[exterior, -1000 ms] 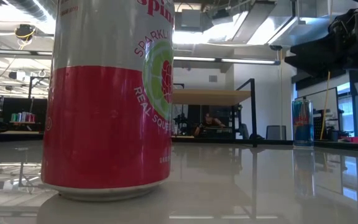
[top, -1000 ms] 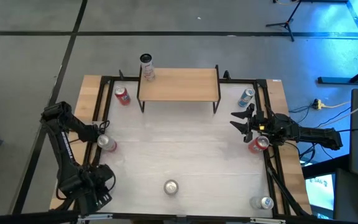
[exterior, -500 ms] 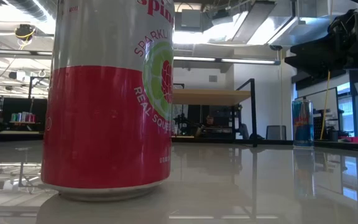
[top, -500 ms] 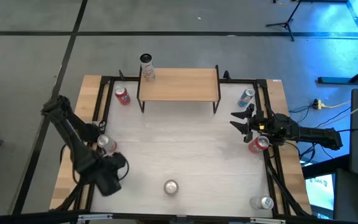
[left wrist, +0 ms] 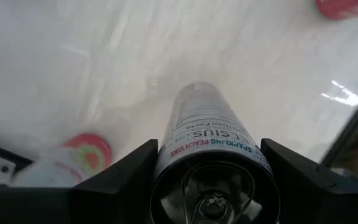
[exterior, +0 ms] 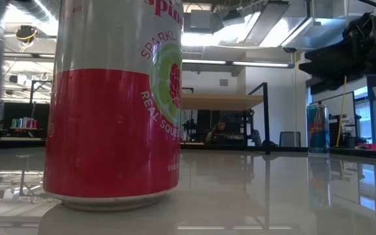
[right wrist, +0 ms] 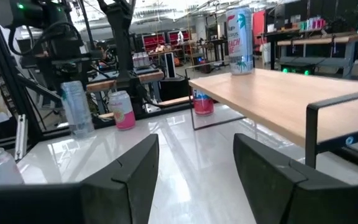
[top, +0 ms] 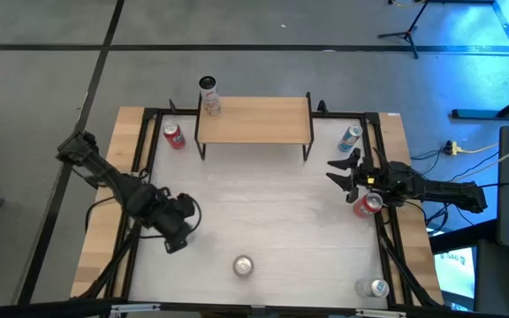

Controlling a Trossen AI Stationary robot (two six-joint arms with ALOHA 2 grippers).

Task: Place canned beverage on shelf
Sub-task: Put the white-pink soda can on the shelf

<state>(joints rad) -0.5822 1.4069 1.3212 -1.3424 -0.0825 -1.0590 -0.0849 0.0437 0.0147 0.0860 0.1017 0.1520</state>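
Note:
My left gripper is holding the slim silver can slanted, so next I set it down upright, then grip the can's top from straight above before shelving it.
My left gripper is over the table's left half, shut on a slim silver can; this can also shows in the right wrist view. The shelf, a light-wood board on black legs, stands at the far middle. A tall white can stands on its far left corner. My right gripper is open and empty at the table's right side, facing the shelf. My left gripper pinches the slim can between its two fingers, one on each side of the can's wall near its top end. The fingers come from above, slanting down. The can hangs roughly upright, tab end up, and looks clear of the table.
A red-and-white can stands at the near middle, large in the low view. A pink can stands under my left arm. A red can, a blue can, a red can and a near-right can stand around.
My left gripper has gone from the table's near-left corner toward the right and far edges, out over the table's left half, and its arm has stretched out. A blurred shape has come in at the left edge of the low view. My right arm has kept still.

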